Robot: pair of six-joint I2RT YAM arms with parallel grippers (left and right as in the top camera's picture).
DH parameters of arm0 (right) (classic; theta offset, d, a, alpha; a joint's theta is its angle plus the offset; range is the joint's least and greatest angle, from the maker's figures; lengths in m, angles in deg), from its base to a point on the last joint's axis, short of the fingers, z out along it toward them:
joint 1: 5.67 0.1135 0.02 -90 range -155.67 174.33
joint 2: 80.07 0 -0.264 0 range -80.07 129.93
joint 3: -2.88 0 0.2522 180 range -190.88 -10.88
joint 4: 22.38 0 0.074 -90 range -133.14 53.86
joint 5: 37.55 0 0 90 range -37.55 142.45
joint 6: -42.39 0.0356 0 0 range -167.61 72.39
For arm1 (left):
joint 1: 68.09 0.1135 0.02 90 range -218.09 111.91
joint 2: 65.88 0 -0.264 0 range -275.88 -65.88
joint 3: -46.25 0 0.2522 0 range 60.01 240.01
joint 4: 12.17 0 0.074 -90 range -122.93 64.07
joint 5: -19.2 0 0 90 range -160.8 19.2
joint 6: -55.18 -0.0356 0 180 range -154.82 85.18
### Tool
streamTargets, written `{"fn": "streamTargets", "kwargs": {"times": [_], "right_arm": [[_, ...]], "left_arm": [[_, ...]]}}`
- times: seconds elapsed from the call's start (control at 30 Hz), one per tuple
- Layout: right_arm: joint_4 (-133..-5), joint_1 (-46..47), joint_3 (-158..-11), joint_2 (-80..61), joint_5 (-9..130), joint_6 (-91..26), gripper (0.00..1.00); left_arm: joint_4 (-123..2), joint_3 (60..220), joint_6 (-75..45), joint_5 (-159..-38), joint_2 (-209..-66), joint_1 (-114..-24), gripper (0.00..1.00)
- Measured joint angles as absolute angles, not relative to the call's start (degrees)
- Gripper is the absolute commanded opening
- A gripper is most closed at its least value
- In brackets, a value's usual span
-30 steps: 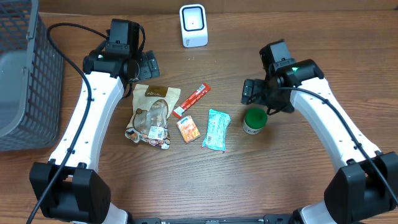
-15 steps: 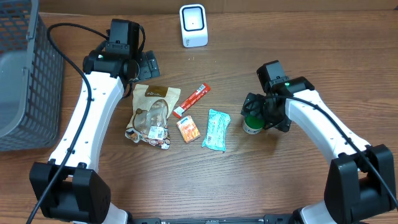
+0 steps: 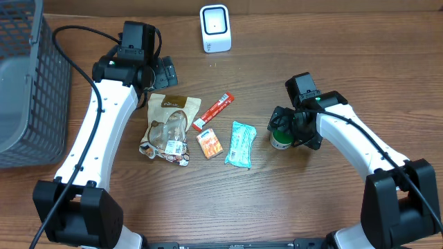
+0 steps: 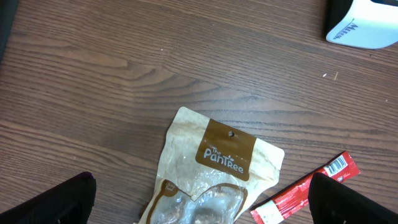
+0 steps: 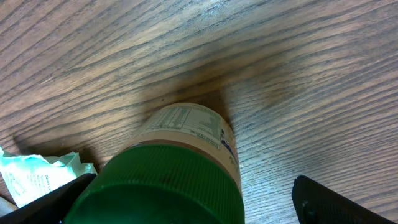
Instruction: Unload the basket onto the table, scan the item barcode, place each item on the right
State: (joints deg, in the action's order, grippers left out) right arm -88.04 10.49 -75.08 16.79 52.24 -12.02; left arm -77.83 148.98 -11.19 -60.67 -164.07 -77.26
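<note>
Next, I center the open fingers over the jar [image 5: 193, 129] before I close them, because the green lid [image 5: 158, 188] crowds just one finger of my right gripper.
A small jar with a green ribbed lid [image 3: 279, 137] stands upright on the wooden table, right of centre. My right gripper [image 3: 290, 129] is lowered over it and open. In the right wrist view the lid [image 5: 168, 186] fills the space between the two black fingers [image 5: 339, 199], with a gap showing on the right side. My left gripper [image 3: 158, 76] hovers open at the back left, above the top edge of a tan snack pouch [image 4: 214, 165], holding nothing. The white barcode scanner [image 3: 215, 28] stands at the back centre.
A red stick pack [image 3: 213, 111], a small orange packet [image 3: 209, 143] and a teal packet [image 3: 241, 144] lie between the pouch [image 3: 168, 128] and the jar. A grey wire basket [image 3: 28, 90] fills the left edge.
My right gripper has come down and toward the front, from behind the jar to straddling it. The left arm and the items have not moved.
</note>
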Motion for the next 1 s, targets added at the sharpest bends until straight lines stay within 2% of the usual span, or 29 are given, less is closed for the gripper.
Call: {"fn": "streamTargets", "kwargs": {"times": [0.13,0.17,0.27,0.33,0.43,0.5,0.53,0.57,0.87,0.93,1.0], "right_arm": [[-88.2,10.49,-75.08,17.27,51.91,-12.02,0.92],[-88.52,10.49,-75.08,17.38,51.47,-12.0,0.83],[-89.29,10.51,-75.02,17.51,49.75,-14.12,0.66],[-89.7,10.49,-74.99,17.55,49.07,-16.26,0.6],[-89.99,10.51,-74.99,17.55,48.59,-20.89,0.62],[-89.81,10.49,-74.99,17.55,48.61,-23.62,0.73],[-89.75,10.49,-74.99,17.55,48.63,-24.93,0.84],[-89.66,10.49,-74.99,17.55,48.59,-26.81,1.0],[-88.46,10.49,-74.93,17.62,49.22,-34.33,1.0],[-88.44,10.49,-74.93,17.62,49.29,-34.6,0.82],[-88.46,10.49,-74.93,17.62,49.55,-34.97,0.77]], "left_arm": [[-77.8,148.98,-11.19,-60.67,-164.07,-77.26,0.99],[-77.83,148.98,-11.19,-60.67,-164.07,-77.26,1.0],[-77.83,148.98,-11.19,-60.67,-164.07,-77.26,1.0],[-77.8,148.98,-11.21,-60.67,-164.07,-77.26,1.0],[-77.8,148.98,-11.19,-60.67,-164.07,-77.26,1.0],[-77.83,148.98,-11.19,-60.67,-164.07,-77.26,1.0],[-77.8,148.98,-11.19,-60.67,-164.07,-77.26,1.0],[-77.83,148.98,-11.19,-60.67,-164.07,-77.26,1.0],[-77.83,148.98,-11.19,-60.67,-164.07,-77.26,1.0],[-77.8,148.98,-11.19,-60.67,-164.07,-77.26,1.0],[-77.83,148.98,-11.19,-60.67,-164.07,-77.26,1.0]]}}
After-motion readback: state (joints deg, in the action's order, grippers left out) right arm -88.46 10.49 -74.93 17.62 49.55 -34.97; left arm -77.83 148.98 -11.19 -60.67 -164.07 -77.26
